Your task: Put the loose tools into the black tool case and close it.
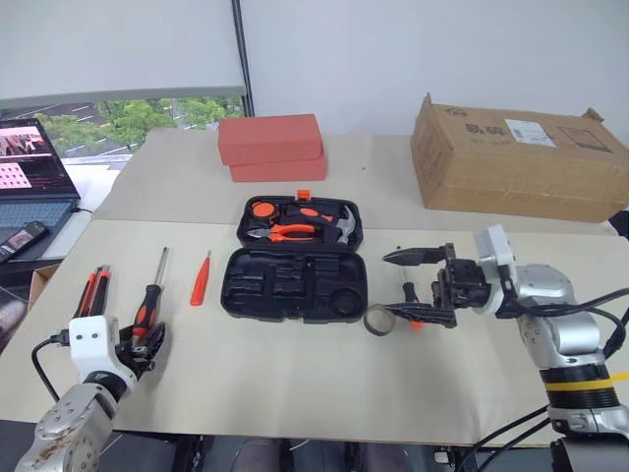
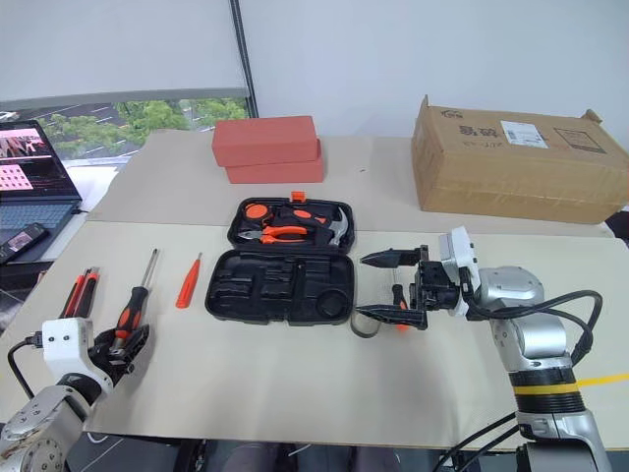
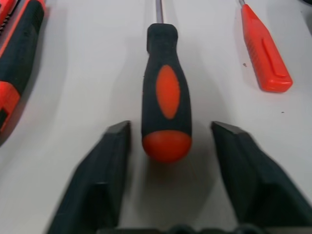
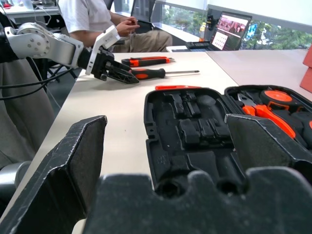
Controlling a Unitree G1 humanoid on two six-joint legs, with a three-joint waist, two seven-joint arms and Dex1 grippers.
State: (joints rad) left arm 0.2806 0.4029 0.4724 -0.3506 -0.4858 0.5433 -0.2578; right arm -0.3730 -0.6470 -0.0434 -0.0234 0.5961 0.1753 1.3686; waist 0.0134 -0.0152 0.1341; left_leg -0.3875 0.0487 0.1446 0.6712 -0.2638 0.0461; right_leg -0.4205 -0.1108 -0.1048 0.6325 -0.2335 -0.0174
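I can see a long empty strip [image 1: 295, 258] beside the black tool case's hinge, so I expect the black-and-orange screwdriver [image 1: 146, 310] to fit there lengthwise when I lower it.
The black tool case [image 1: 228, 285] lies open in the middle of the table, with pliers and a hammer [image 1: 300, 224] in its far half. My left gripper [image 1: 142, 344] is open at the near left, its fingers [image 3: 105, 180] on either side of the butt of a black-and-orange screwdriver [image 3: 165, 97] without touching it. A utility knife [image 1: 93, 290] lies to its left and a small orange screwdriver [image 1: 200, 280] to its right. My right gripper [image 1: 393, 286] is open and empty. It points left above a grey ring roll [image 1: 378, 320] and a partly hidden screwdriver [image 1: 411, 295].
Two red-orange blocks [image 1: 271, 146] are stacked behind the case. A cardboard box [image 1: 516, 162] stands at the back right. A laptop [image 1: 29, 162] and a phone [image 1: 22, 239] sit off the table's left edge, where a seated person [image 4: 97, 19] is.
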